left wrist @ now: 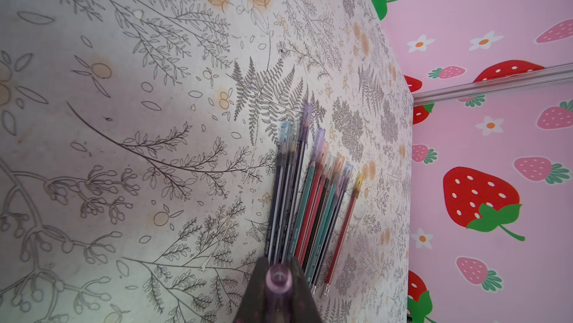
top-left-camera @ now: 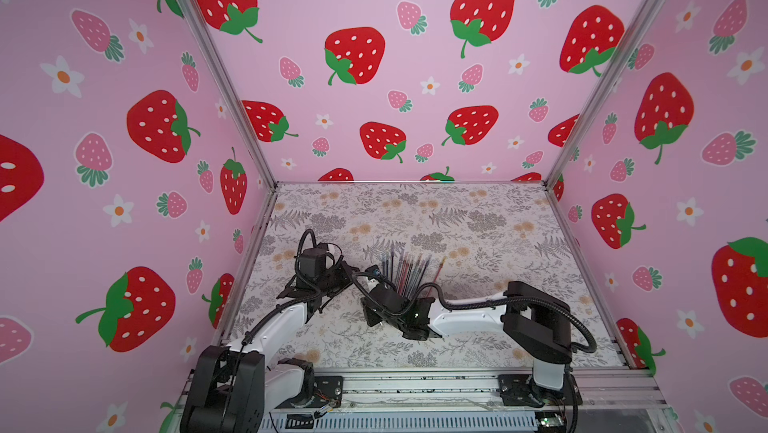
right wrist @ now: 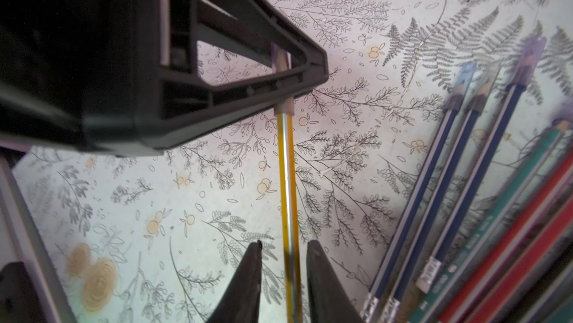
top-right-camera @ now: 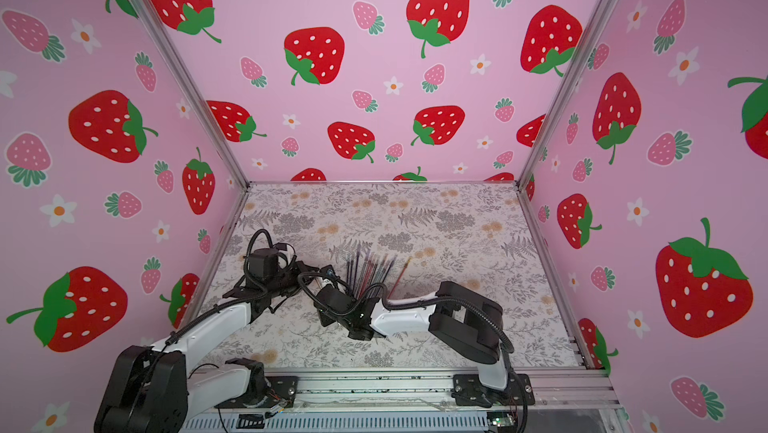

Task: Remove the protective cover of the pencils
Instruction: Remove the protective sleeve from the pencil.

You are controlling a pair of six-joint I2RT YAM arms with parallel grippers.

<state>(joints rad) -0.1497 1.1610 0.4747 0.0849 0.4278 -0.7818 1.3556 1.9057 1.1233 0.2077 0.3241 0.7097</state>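
Note:
I should clamp the pencil's body (right wrist: 292, 287) with my right gripper before my left gripper pulls off the purple cover, because the yellow pencil lies loose between open gripper fingers.
The pencils (top-left-camera: 409, 273) (top-right-camera: 372, 271) lie fanned on the floral table, each tip under a clear tinted cover; they also show in the left wrist view (left wrist: 310, 200). My left gripper (left wrist: 278, 276) is shut on a purple cover (left wrist: 278, 278). In the right wrist view that cover (right wrist: 280, 58) sits over the point of a yellow pencil (right wrist: 286, 182), pinched in the left fingers (right wrist: 248, 67). My right gripper (right wrist: 283, 245) is open, and the yellow pencil runs between its jaws with a gap on each side.
A red pencil with a yellow cover (top-left-camera: 438, 271) lies slightly apart on the right of the fan. The floral table (top-left-camera: 457, 223) is boxed in by pink strawberry walls (top-left-camera: 395, 78). A metal rail (top-left-camera: 415, 385) with the arm bases runs along the front edge.

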